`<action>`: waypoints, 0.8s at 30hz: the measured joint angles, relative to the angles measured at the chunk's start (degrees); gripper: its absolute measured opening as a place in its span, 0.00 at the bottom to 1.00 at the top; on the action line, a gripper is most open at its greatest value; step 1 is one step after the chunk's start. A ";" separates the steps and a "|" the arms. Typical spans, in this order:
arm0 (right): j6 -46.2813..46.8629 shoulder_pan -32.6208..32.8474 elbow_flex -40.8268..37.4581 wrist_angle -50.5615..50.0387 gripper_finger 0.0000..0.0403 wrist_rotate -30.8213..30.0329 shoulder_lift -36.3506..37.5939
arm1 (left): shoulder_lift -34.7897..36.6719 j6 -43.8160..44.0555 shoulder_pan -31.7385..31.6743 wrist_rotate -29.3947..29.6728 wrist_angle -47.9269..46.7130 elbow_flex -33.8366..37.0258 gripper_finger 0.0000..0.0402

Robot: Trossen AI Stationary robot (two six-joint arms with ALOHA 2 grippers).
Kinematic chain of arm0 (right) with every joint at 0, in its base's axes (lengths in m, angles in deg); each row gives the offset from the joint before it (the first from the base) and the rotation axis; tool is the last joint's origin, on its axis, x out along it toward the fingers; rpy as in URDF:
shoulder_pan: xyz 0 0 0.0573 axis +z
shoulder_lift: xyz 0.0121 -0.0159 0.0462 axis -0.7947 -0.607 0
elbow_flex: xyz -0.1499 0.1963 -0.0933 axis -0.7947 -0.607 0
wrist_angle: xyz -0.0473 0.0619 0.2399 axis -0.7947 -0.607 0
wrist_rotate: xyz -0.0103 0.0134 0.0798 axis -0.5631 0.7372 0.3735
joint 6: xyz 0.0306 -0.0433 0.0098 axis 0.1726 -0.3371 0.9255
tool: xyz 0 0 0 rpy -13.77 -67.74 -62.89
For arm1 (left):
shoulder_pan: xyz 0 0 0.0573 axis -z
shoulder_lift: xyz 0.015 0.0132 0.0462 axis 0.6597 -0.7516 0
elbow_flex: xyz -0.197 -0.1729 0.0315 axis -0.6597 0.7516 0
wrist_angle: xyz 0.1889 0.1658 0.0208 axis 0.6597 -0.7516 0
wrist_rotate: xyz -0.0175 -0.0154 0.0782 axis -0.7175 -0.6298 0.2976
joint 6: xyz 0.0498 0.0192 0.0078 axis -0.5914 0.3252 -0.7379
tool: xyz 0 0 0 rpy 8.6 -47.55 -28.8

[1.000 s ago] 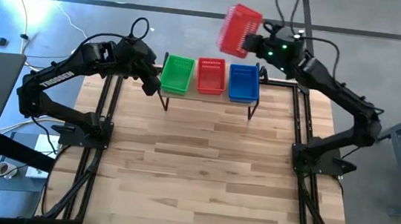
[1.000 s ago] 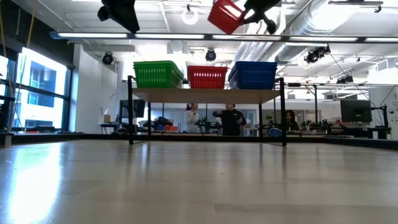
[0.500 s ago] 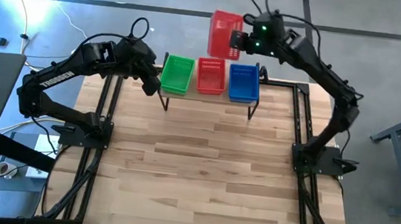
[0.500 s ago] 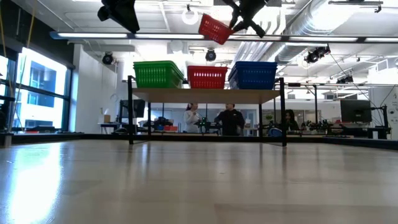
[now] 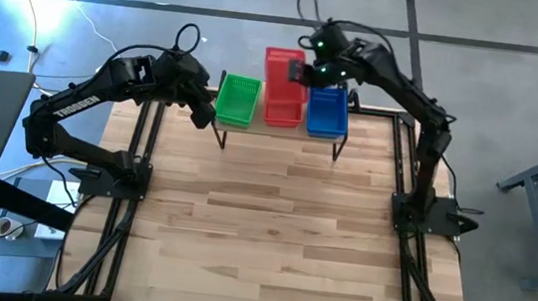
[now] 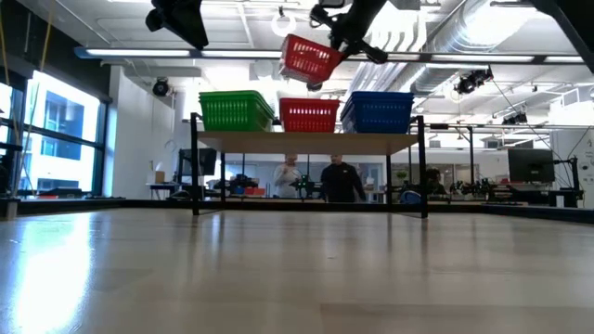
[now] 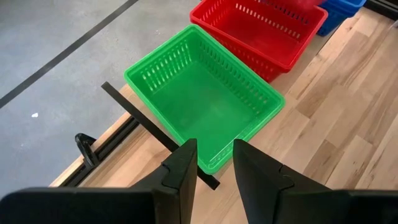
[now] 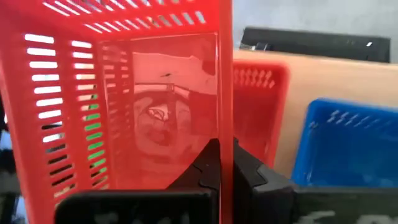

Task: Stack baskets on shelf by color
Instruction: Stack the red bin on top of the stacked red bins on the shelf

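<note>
My right gripper has the held red basket (image 6: 309,59) hanging bottom down above the shelf's red baskets (image 6: 309,114), with the long sides lined up. It lowers the basket next until it fits inside them.
The shelf (image 5: 281,134) (image 6: 306,142) stands at the table's far edge and bears green baskets (image 5: 237,99) (image 6: 235,109) (image 7: 205,106), red baskets (image 6: 308,115) (image 7: 258,31) and blue baskets (image 5: 326,111) (image 6: 379,109), side by side on their bottoms. My right gripper (image 5: 303,71) (image 6: 339,37) is shut on one more red basket (image 5: 280,70) (image 6: 309,57), which is in the air just above the red ones. My left gripper (image 5: 203,116) (image 7: 211,168) hovers open beside the green baskets, on their left, and touches nothing. My right gripper pinches the red basket's wall (image 8: 225,124) on the side toward the table's right, one finger (image 8: 208,165) inside the basket and one outside. The fingers come slanting down from the right. The basket is lifted clear and tilted over the shelf's red baskets, its free side higher than the gripped side.
The wooden tabletop (image 5: 272,221) lies bare in front of the shelf. Black frame rails run along the table's left and right edges (image 5: 138,157). In the low view several people (image 6: 339,181) stand in the room behind the shelf.
My right gripper has carried the red basket from beyond the far edge, right of the shelf's middle, toward the table's left and down, until it is over the red baskets on the shelf. The basket has turned about and now lines up with them.
</note>
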 joint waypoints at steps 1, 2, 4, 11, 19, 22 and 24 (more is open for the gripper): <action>0.10 0.46 0.01 -0.09 0.00 0.15 -0.48 | 0.00 0.00 0.00 0.00 0.00 0.00 0.23; 0.67 0.79 0.05 -0.29 0.00 0.30 -0.94 | 0.00 0.00 0.00 0.00 0.00 0.00 0.23; 1.40 1.10 0.07 -1.05 0.00 0.26 -1.84 | 0.00 0.00 0.01 0.00 0.00 0.00 0.23; 3.15 1.60 0.07 -4.67 0.00 -0.23 -3.62 | 0.00 0.00 0.00 0.00 0.00 0.00 0.23; 3.54 1.57 0.07 -5.18 0.00 -0.22 -5.70 | 0.00 0.01 0.00 0.00 -0.09 0.00 0.23; 3.50 1.55 0.07 -5.22 0.00 -0.34 -6.27 | 0.00 0.02 0.02 0.00 -0.13 0.00 0.23; 3.46 1.57 0.07 -5.35 0.00 -0.35 -6.51 | 0.00 0.02 0.01 0.00 -0.13 0.00 0.23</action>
